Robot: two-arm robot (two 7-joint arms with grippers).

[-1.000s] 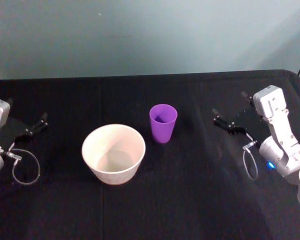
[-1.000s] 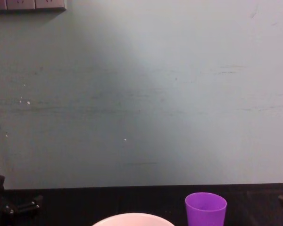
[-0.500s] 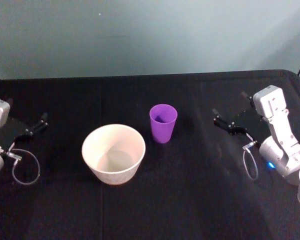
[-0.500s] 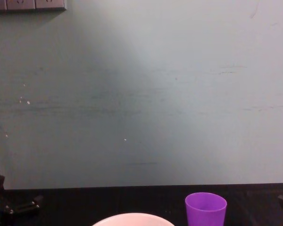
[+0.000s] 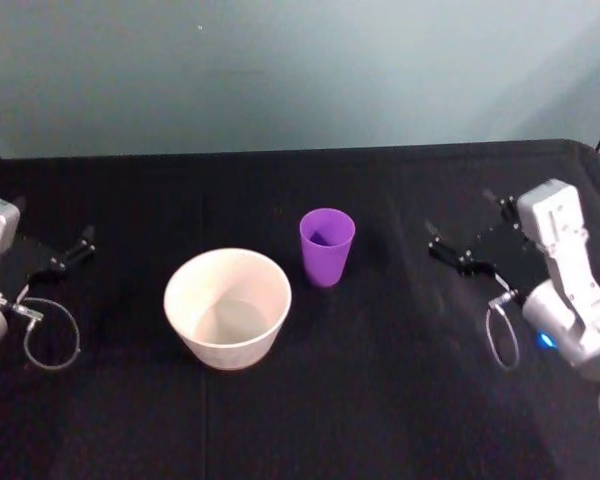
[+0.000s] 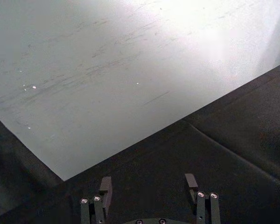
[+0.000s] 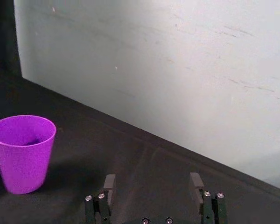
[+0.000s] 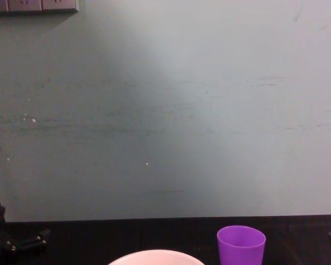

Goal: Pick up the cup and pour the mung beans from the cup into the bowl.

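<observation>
The inner wall point(image 8: 241, 235) is clear to see below the cup's rim. I should expect only a small pile of mung beans deep in the purple cup point(image 8: 241, 251).
The purple cup point(image 5: 327, 247) stands upright on the black table, just right of and behind the white bowl point(image 5: 230, 345). The chest view has the cup point(image 8: 241, 244) and the bowl's rim point(image 8: 154, 254) at its lower edge. The mung beans are hidden; the cup's inside looks dark. My right gripper point(image 5: 462, 222) hovers open well to the right of the cup, fingers pointing toward it, with nothing between them. Its wrist view has the cup point(image 7: 22, 151) off to one side of the open gripper point(image 7: 152, 182). My left gripper point(image 5: 52, 222) is parked open at the far left, also open point(image 6: 148, 183) in its wrist view.
A black cloth covers the table point(image 5: 380, 400), whose far edge meets a pale wall point(image 5: 300, 70). A cable loop point(image 5: 50, 335) hangs by the left wrist and another cable loop point(image 5: 500, 335) by the right. Bare cloth lies between the cup and the right gripper.
The right arm has shifted slightly to the right and down in the head view. The cup, the bowl and the left arm have not moved.
</observation>
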